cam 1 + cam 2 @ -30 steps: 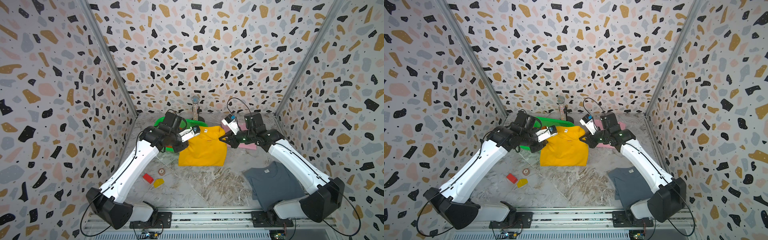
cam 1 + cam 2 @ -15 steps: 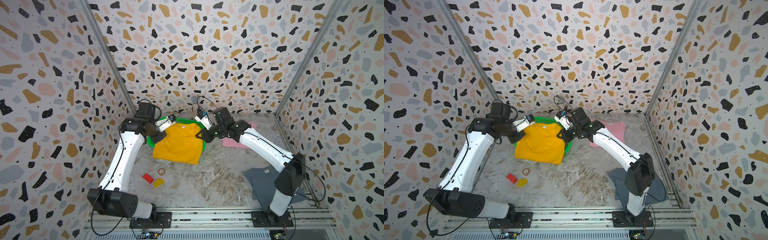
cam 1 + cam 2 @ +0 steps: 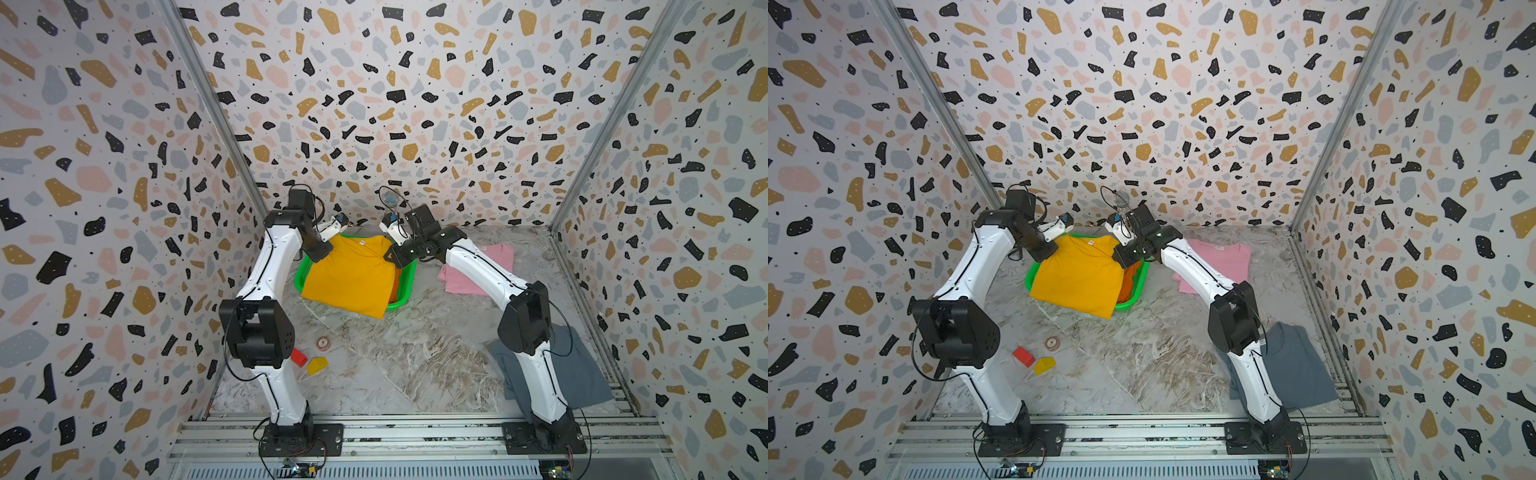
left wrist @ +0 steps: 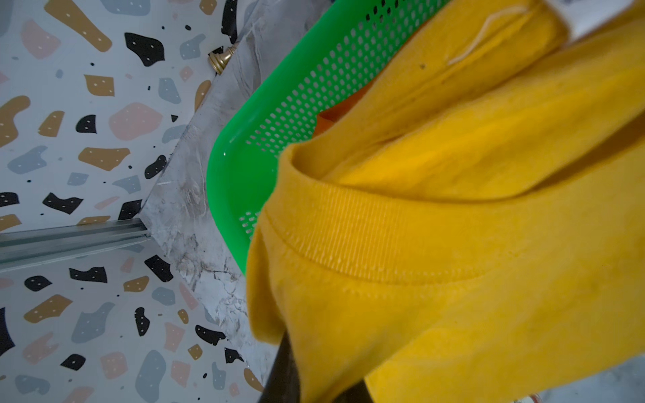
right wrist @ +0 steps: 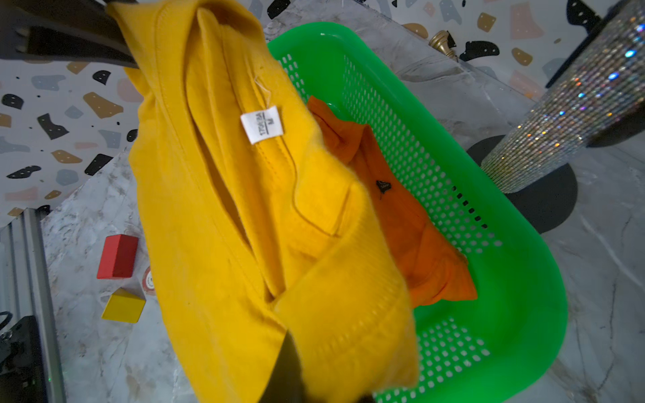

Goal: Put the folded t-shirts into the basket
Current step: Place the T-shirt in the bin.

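The mustard yellow t-shirt [image 3: 350, 276] is stretched smooth above the green basket's opening, so I should keep bringing its corner down onto the orange t-shirt [image 3: 396, 284] with my right gripper and let go there.
The mustard yellow t-shirt [image 3: 353, 274] hangs over the green basket [image 3: 400, 305], its near edge in the air just past the near rim. My left gripper [image 3: 326, 251] is shut on its far left corner and my right gripper [image 3: 392, 257] is shut on its far right corner. In the wrist views the cloth [image 4: 453, 244] [image 5: 244, 209] wraps over each pair of fingers. An orange t-shirt [image 5: 401, 226] lies inside the basket [image 5: 523, 279]. The pink t-shirt [image 3: 494, 257] lies flat at the back right. The grey-blue t-shirt [image 3: 582, 374] lies at the front right, partly behind my right arm.
A glittery microphone on a black round base [image 5: 576, 104] stands just behind the basket. A red block [image 3: 298, 358], a yellow block [image 3: 318, 365] and a small round disc [image 3: 323, 343] lie near the front left. Patterned walls close in three sides.
Both arms have carried the yellow t-shirt leftward and back from the table's middle until it hangs over the basket. Both grips have held.
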Controlling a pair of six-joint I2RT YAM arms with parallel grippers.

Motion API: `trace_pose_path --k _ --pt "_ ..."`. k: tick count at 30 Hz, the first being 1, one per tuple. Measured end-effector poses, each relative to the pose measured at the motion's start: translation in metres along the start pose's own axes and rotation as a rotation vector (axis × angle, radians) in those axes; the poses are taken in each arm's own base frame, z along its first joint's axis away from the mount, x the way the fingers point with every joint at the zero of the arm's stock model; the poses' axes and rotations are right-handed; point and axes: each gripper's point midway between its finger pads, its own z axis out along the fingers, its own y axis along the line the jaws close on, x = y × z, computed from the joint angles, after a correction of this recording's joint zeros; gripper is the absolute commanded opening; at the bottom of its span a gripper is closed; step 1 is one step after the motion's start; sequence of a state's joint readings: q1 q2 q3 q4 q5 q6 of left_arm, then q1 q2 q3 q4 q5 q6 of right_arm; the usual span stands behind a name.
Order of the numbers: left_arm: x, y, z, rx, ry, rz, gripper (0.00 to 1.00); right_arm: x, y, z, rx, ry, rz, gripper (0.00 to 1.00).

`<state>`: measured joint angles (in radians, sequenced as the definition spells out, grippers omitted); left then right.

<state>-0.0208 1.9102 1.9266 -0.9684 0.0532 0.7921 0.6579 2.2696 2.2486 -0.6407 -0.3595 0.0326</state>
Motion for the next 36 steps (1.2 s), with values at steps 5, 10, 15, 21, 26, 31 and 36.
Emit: trace_pose_path --k 5,10,15,21,26,31,36 --pt "-0.005 0.010 0.022 -0.011 0.001 -0.030 0.00 -0.001 -0.020 0.018 0.024 0.006 -0.044 0.00" --pt "0.001 0.006 0.051 0.019 0.035 -0.056 0.00 0.009 -0.031 0.035 0.035 0.034 -0.069 0.00" --pt "0.009 -0.001 0.077 0.059 0.074 -0.071 0.00 0.026 -0.042 0.053 0.048 0.074 -0.080 0.00" --pt "0.010 -0.003 0.097 0.071 0.086 -0.079 0.00 0.041 -0.053 0.067 0.077 0.109 -0.095 0.00" --pt "0.007 -0.002 0.108 0.061 0.088 -0.086 0.13 0.044 -0.062 0.071 0.118 0.118 -0.111 0.09" --pt "0.003 -0.002 0.119 0.034 0.098 -0.099 0.30 0.046 -0.072 0.069 0.168 0.132 -0.129 0.24" --pt "0.003 0.014 0.120 -0.053 0.109 -0.140 0.47 0.053 -0.088 0.064 0.220 0.161 -0.129 0.38"
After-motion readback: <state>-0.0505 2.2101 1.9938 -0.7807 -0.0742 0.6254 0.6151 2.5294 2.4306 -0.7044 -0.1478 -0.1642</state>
